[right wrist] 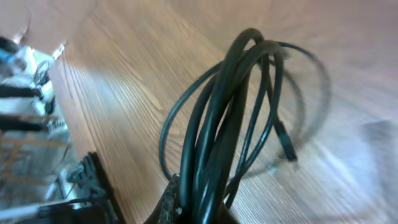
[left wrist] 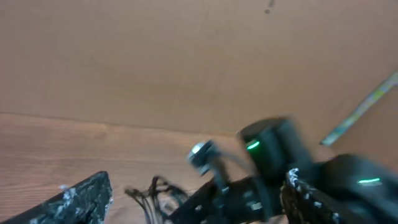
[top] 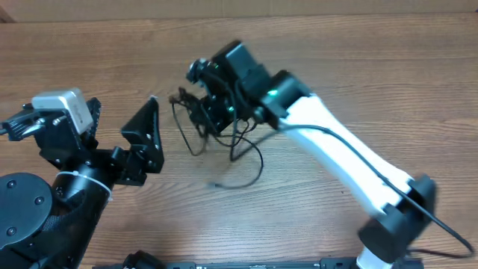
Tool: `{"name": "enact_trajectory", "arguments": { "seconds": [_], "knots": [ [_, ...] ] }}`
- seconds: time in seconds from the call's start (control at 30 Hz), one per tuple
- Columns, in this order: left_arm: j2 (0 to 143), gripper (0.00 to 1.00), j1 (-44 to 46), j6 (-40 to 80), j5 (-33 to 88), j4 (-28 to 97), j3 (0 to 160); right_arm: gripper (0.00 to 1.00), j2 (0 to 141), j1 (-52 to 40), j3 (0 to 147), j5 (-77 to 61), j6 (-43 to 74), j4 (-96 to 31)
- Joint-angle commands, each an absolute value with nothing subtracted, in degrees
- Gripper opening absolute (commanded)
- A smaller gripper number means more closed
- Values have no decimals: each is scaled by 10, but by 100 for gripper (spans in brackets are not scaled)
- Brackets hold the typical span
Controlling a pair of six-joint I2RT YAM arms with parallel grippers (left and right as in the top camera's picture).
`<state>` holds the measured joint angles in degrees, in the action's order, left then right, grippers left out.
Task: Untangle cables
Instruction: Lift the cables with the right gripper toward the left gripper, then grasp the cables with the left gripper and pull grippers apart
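Observation:
The cables (left wrist: 149, 202) curve up in rounded loops (left wrist: 164, 186) next to my right gripper, so the cable end will bend in a smooth, springy curve when I pick it up.
The cables (top: 258, 159) are thin black cords looped together at the table's middle, with a loose plug end (top: 216, 184) trailing toward the front. My right gripper (top: 202, 108) is shut on the bundle and holds part of it up. In the right wrist view the cords (right wrist: 239, 112) rise out of the jaws (right wrist: 202, 208) in loops, and a plug (right wrist: 287, 148) hangs over the wood. My left gripper (top: 155, 134) is open and empty, just left of the bundle. In the left wrist view its fingers (left wrist: 198, 190) frame the cables (left wrist: 160, 191) and the right gripper (left wrist: 264, 149).
The wooden table (top: 358, 67) extends around both arms. The right arm (top: 336, 157) crosses from the front right corner to the middle. The left arm's base (top: 30, 209) sits at the front left. A cardboard wall (left wrist: 155, 56) stands behind the table.

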<state>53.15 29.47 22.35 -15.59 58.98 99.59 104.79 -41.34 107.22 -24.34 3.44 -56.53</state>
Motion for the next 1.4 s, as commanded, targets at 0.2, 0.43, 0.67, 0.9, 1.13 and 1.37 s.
{"name": "enact_trajectory", "arguments": {
  "seconds": [0.2, 0.43, 0.67, 0.9, 1.13, 1.37],
  "knots": [
    [562, 85, 293, 223, -134, 646, 1001, 4, 964, -399, 1213, -185, 34, -645],
    [601, 88, 293, 224, -102, 662, 1001, 4, 930, -384, 1267, -185, 34, -682],
    [648, 81, 293, 257, -89, 674, 1001, 4, 912, -364, 1272, -184, 32, -716],
    [683, 75, 293, 374, -34, 666, 1001, 4, 912, -350, 1272, -180, 26, -734],
    [684, 70, 293, 444, -2, 644, 1001, 4, 912, -350, 1272, -150, 22, -746],
    [685, 68, 293, 448, 13, 623, 1001, 4, 912, -350, 1272, -171, 22, -749]
  ]
}}
